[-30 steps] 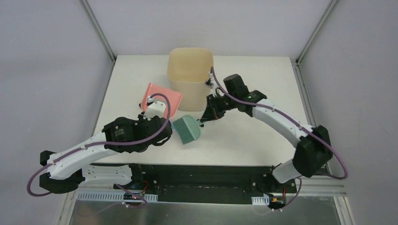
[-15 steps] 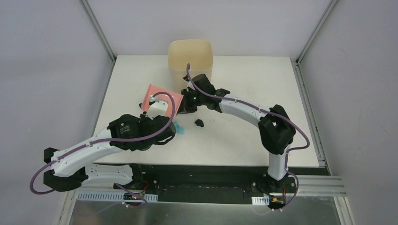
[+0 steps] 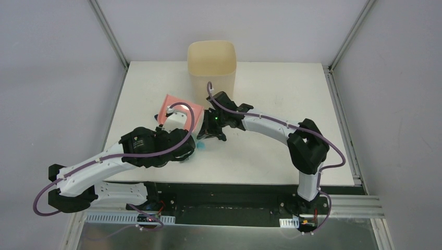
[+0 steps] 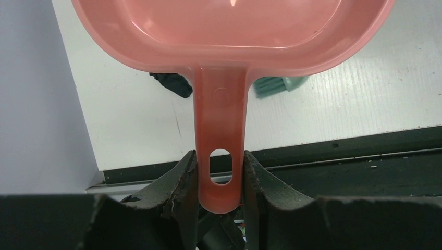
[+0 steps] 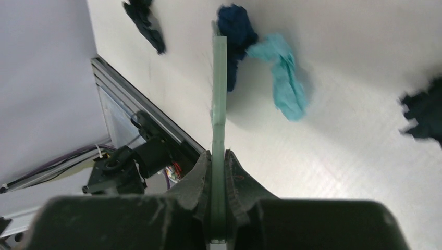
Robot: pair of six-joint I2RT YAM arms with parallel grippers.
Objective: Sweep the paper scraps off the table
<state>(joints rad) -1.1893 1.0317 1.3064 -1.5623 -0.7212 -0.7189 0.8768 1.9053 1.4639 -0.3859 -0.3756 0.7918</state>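
Note:
I should push the scraps into the open [image 3: 253, 139] with my right gripper, because the brush stands on the dustpan's side of the teal scrap [image 3: 201, 145]. Then I should sweep from the far side of the scraps.
My left gripper [image 3: 173, 126] is shut on the handle of the pink dustpan [image 3: 180, 107]; in the left wrist view the jaws [image 4: 220, 172] clamp the handle [image 4: 219, 120] from both sides. My right gripper [image 3: 210, 131] is shut on the green hand brush [image 5: 219, 104], seen edge-on, just right of the dustpan. Paper scraps lie on the table [image 3: 271, 83] by the brush: dark blue [image 5: 237, 31], teal [image 5: 284, 78], black [image 5: 146, 21], and another dark one [image 5: 425, 112]. A teal scrap [image 3: 200, 146] shows under the arms. A dark scrap [image 4: 172, 83] and the brush bristles [image 4: 279, 83] lie under the dustpan.
The tall beige bin [image 3: 211, 65] stands at the table's rear middle, just behind both grippers. The table's near edge and black rail [image 4: 339, 151] run close below the dustpan. Metal posts [image 3: 112, 36] rise at the rear corners.
My right arm has swung left and toward the near edge with the brush, ending beside the dustpan over the dark blue scrap. The left arm and dustpan have barely moved.

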